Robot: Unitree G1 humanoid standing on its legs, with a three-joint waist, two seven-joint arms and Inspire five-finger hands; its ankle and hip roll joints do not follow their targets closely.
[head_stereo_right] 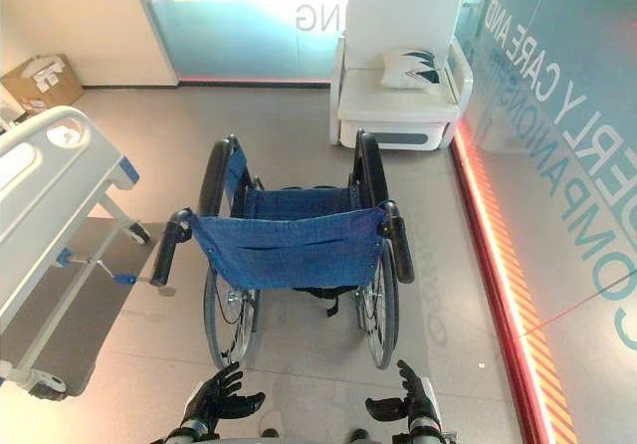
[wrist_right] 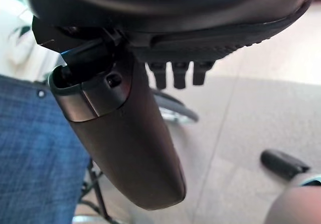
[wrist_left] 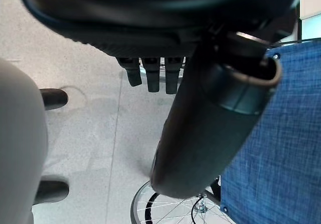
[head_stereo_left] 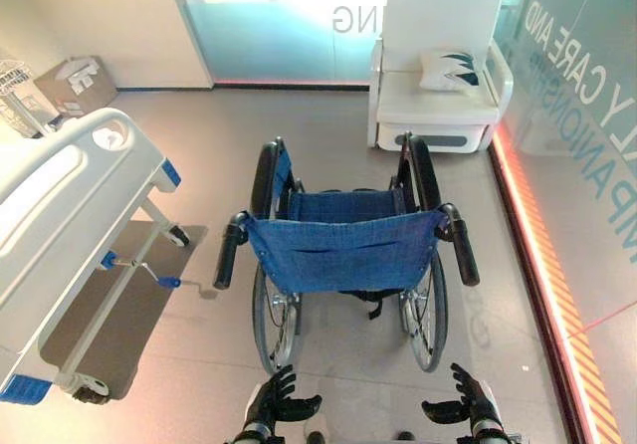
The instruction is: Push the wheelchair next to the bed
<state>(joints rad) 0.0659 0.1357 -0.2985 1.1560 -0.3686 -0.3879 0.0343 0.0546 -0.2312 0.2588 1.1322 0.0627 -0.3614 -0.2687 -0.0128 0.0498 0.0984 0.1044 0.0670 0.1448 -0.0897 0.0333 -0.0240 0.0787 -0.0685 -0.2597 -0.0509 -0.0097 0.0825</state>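
Note:
I expect the wheelchair (head_stereo_left: 346, 206) will stay unfolded and turn as one when I push, because the blue fabric back (head_stereo_left: 344, 254) is stretched wide between the push handles.
The wheelchair (head_stereo_left: 343, 250) stands in the middle of the floor with its blue fabric back toward me. Its black left push handle (head_stereo_left: 229, 253) and right push handle (head_stereo_left: 463, 250) point back at me. The white bed (head_stereo_left: 60, 215) stands to the left, a gap of floor between it and the wheelchair. My left hand (head_stereo_left: 274, 396) and right hand (head_stereo_left: 468, 399) hang low behind the wheelchair, both open with spread fingers, touching nothing. The left wrist view has the blue back (wrist_left: 281, 148) past straight fingers (wrist_left: 150, 78). In the right wrist view the blue back (wrist_right: 35, 148) lies beside straight fingers (wrist_right: 178, 73).
A white seat (head_stereo_left: 438, 96) with a cushion stands ahead of the wheelchair and to the right. A glass wall with a red floor strip (head_stereo_left: 537, 255) runs along the right. A grey mat (head_stereo_left: 129, 305) lies under the bed's wheeled foot end. A cardboard box (head_stereo_left: 78, 84) sits far left.

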